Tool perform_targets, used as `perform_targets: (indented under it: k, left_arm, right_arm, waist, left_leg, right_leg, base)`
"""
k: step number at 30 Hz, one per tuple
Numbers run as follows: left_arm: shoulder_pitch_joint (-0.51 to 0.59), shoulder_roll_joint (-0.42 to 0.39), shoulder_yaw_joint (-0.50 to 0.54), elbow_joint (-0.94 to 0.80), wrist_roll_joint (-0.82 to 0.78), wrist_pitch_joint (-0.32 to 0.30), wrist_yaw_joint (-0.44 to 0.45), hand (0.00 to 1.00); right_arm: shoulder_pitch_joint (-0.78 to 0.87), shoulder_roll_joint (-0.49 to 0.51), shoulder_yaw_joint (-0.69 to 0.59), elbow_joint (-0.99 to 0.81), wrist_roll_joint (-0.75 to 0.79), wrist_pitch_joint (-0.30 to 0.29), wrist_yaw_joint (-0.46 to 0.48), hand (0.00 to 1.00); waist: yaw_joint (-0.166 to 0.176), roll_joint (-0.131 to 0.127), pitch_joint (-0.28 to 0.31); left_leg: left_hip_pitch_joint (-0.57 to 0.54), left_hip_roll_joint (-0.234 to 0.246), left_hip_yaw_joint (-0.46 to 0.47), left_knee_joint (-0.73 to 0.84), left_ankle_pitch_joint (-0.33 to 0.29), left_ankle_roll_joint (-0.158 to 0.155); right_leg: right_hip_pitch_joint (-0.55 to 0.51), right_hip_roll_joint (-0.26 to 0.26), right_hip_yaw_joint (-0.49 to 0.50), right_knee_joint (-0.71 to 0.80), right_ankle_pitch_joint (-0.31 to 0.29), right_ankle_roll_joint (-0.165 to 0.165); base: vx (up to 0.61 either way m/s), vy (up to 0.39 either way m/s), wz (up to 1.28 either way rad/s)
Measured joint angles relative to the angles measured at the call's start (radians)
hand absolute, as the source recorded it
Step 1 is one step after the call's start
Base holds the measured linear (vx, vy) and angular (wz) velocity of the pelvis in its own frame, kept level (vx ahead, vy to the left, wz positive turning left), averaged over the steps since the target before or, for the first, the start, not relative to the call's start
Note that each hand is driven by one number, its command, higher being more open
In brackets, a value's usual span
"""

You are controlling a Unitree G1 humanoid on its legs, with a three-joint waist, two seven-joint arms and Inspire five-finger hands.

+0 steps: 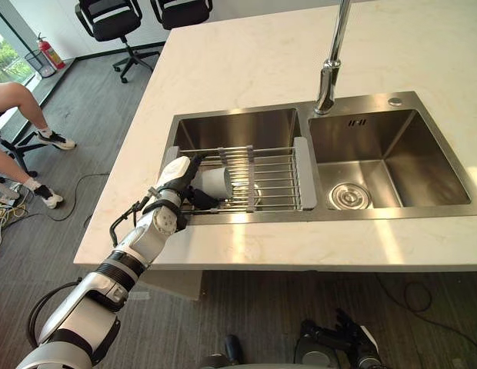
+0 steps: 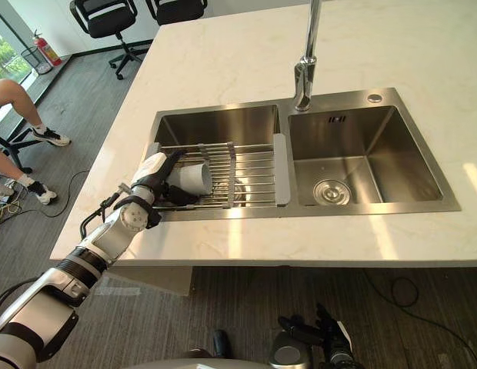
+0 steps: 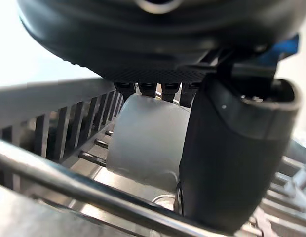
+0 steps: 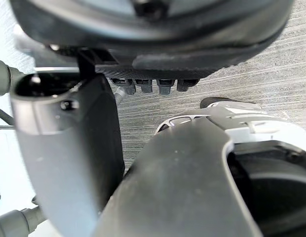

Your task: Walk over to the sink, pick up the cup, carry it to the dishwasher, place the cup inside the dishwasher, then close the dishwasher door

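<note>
The cup [image 1: 215,184] is lying on its side across the wire rack [image 1: 271,180], so the robot should expect the cup to be empty when it lifts the cup and carries it upright.
A pale grey cup [image 1: 218,183] lies on its side on a wire rack [image 1: 277,178] across the left basin of the steel sink [image 1: 223,127]. My left hand [image 1: 175,183] reaches over the counter edge to the cup's base end. Its fingers [image 1: 194,161] lie above the cup and its thumb [image 1: 206,202] below, all straight, so the hand is open around it. In the left wrist view the cup [image 3: 143,138] sits just past the fingers, beside the thumb [image 3: 232,158]. My right hand [image 1: 348,337] hangs low by the floor, open and holding nothing.
A tall faucet [image 1: 331,61] stands between the two basins; the right basin [image 1: 392,161] has a drain. The pale stone counter [image 1: 246,54] surrounds the sink. Office chairs [image 1: 108,19] stand at the back, and a seated person's legs [image 1: 23,100] are at the left.
</note>
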State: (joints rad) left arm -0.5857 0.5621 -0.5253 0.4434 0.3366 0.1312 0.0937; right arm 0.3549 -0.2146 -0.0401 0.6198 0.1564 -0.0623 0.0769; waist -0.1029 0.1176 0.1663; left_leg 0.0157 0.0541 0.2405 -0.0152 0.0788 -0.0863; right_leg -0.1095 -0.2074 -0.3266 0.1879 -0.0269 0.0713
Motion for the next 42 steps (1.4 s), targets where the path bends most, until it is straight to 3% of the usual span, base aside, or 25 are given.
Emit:
perform_targets:
  k: [8,13,20,27,32,38,42]
  left_arm:
    - [-0.041,0.013,-0.046,0.012,0.031,0.050,-0.016,0.00]
    - [-0.053,0.014,-0.062,0.013,-0.035,0.084,-0.013,0.00]
    - [-0.053,0.018,-0.070,0.045,-0.214,0.069,0.061,0.00]
    - [-0.018,0.020,-0.058,0.013,-0.247,-0.101,0.134,0.00]
    - [0.032,0.033,-0.018,-0.079,-0.260,-0.166,0.148,0.00]
    - [0.116,0.067,0.104,-0.249,-0.310,-0.240,0.168,0.00]
    - [0.178,0.106,0.236,-0.327,-0.411,-0.305,0.170,0.00]
  right_arm:
    - [-0.023,-0.006,0.048,0.023,0.018,0.009,-0.042,1.00]
    - [-0.032,-0.009,0.053,0.041,0.019,0.015,-0.045,1.00]
    - [-0.032,-0.009,0.056,0.043,0.019,0.018,-0.056,1.00]
    - [-0.029,-0.010,0.055,0.064,0.018,0.018,-0.065,1.00]
    - [-0.028,-0.009,0.055,0.065,0.017,0.019,-0.064,1.00]
    - [-0.031,-0.006,0.055,0.090,0.017,0.023,-0.063,1.00]
    - [-0.040,-0.002,0.050,0.130,0.017,0.021,-0.050,1.00]
  waist:
    - [-0.010,0.003,-0.002]
    - [-0.015,0.006,-0.004]
    - [-0.015,0.008,-0.005]
    - [0.007,0.007,-0.005]
    - [0.015,0.006,-0.005]
    - [0.041,-0.004,-0.011]
    - [0.075,-0.017,-0.025]
  left_leg:
    - [0.000,0.014,-0.005,-0.014,0.005,0.001]
    - [0.000,0.014,-0.011,-0.017,0.005,0.001]
    - [0.002,0.019,-0.016,-0.025,0.005,0.001]
    - [0.035,0.035,-0.041,-0.061,0.000,-0.005]
    - [0.040,0.051,-0.046,-0.063,-0.010,-0.010]
    - [0.041,0.067,-0.055,-0.062,-0.004,-0.002]
    - [0.043,0.069,-0.067,-0.062,-0.006,0.000]
  right_leg:
    - [0.027,0.029,-0.006,-0.070,0.039,-0.008]
    - [0.054,0.040,-0.010,-0.131,0.076,-0.008]
    - [0.083,0.057,-0.016,-0.199,0.116,-0.011]
    - [0.140,0.091,-0.036,-0.274,0.149,-0.012]
    - [0.146,0.107,-0.039,-0.274,0.148,-0.011]
    - [0.152,0.125,-0.047,-0.273,0.145,-0.024]
    - [0.160,0.128,-0.059,-0.273,0.142,-0.027]
  base:
    - [-0.02,-0.004,0.00]
    - [0.00,0.001,-0.01]
    - [0.00,-0.001,0.01]
    - [-0.01,-0.006,0.05]
    - [0.00,0.000,0.00]
    - [0.02,-0.009,0.04]
    - [0.03,0.001,0.08]
